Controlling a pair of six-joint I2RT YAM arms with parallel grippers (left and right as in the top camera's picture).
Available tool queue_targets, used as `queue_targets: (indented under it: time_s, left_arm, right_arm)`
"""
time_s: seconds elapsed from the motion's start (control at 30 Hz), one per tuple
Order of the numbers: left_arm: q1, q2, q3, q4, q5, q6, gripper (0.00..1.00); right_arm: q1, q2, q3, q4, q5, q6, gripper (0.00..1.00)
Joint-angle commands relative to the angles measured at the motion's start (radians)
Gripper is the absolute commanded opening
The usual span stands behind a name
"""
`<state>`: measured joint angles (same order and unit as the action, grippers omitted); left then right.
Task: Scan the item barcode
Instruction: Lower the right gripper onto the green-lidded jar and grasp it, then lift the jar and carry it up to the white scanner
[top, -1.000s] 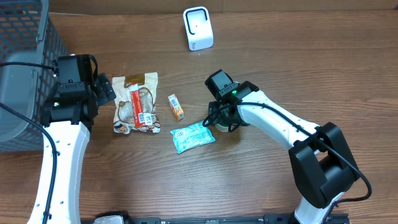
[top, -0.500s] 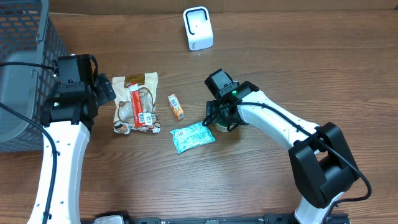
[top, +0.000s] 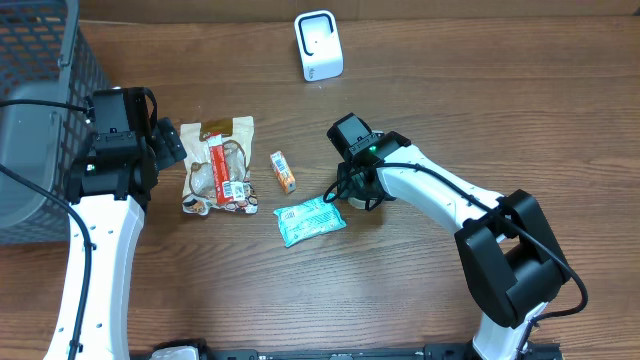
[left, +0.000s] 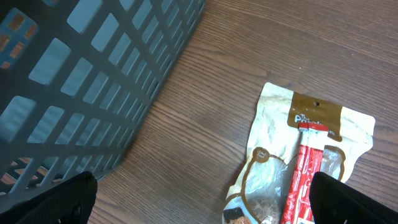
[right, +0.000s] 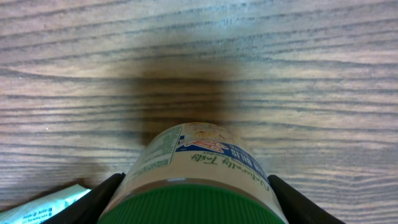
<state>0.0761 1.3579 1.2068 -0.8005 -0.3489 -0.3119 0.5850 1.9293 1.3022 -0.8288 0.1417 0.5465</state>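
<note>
I should open my right gripper's fingers and close them lower down around the cream label (right: 204, 155) before I lift the jar, because they are high up by the jar's green lid (right: 193, 205).
A jar (right: 198, 163) with a green ribbed lid and a printed cream label stands on the wood table, filling the bottom of the right wrist view. My right gripper (right: 196, 190) (top: 357, 193) comes down over it, and its two black fingers (right: 99, 199) press against the jar's sides just under the lid. From overhead the gripper hides most of the jar. The white barcode scanner (top: 319, 45) stands at the far edge of the table. My left gripper (left: 202, 196) (top: 168, 146) hovers wide open with nothing between its fingers, beside a brown and white snack bag (left: 298, 162).
A dark mesh basket (top: 40, 60) fills the far left corner. On the table lie the snack bag (top: 218, 165), a small orange box (top: 283, 172) and a teal packet (top: 309, 220), the packet just left of the jar.
The right gripper's fingers have closed in from a wider stance onto the jar's sides. The left arm has stayed still.
</note>
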Motion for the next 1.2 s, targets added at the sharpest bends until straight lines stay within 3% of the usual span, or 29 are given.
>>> queue_targets:
  time_s: [0.0,0.03,0.07,0.3,0.57,0.87,1.17]
  left_arm:
    - [-0.005,0.003,0.012,0.0,-0.017,0.001,1.0]
    - [-0.005,0.003,0.012,0.0,-0.017,0.001,1.0]
    - [-0.005,0.003,0.012,0.0,-0.017,0.001,1.0]
    - [-0.005,0.003,0.012,0.0,-0.017,0.001,1.0]
    - [-0.005,0.003,0.012,0.0,-0.017,0.001,1.0]
    - [-0.005,0.003,0.012,0.0,-0.017,0.001,1.0]
    - [-0.005,0.003,0.012,0.0,-0.017,0.001,1.0]
  right_arm:
    - [-0.005,0.013,-0.007,0.026,0.037,0.006,0.68]
    - [-0.005,0.013,-0.007,0.034,0.021,0.005,0.76]
    - [-0.005,0.013,-0.007,0.037,0.014,0.005,0.77]
    - [-0.005,0.013,-0.007,0.04,0.016,-0.008,0.8]
    - [-0.008,0.013,0.005,0.035,0.014,-0.143,0.87]
    - [-0.072,0.013,0.178,-0.101,-0.175,-0.155,0.88]
    - [-0.074,0.093,0.176,-0.14,-0.141,-0.159,0.87]
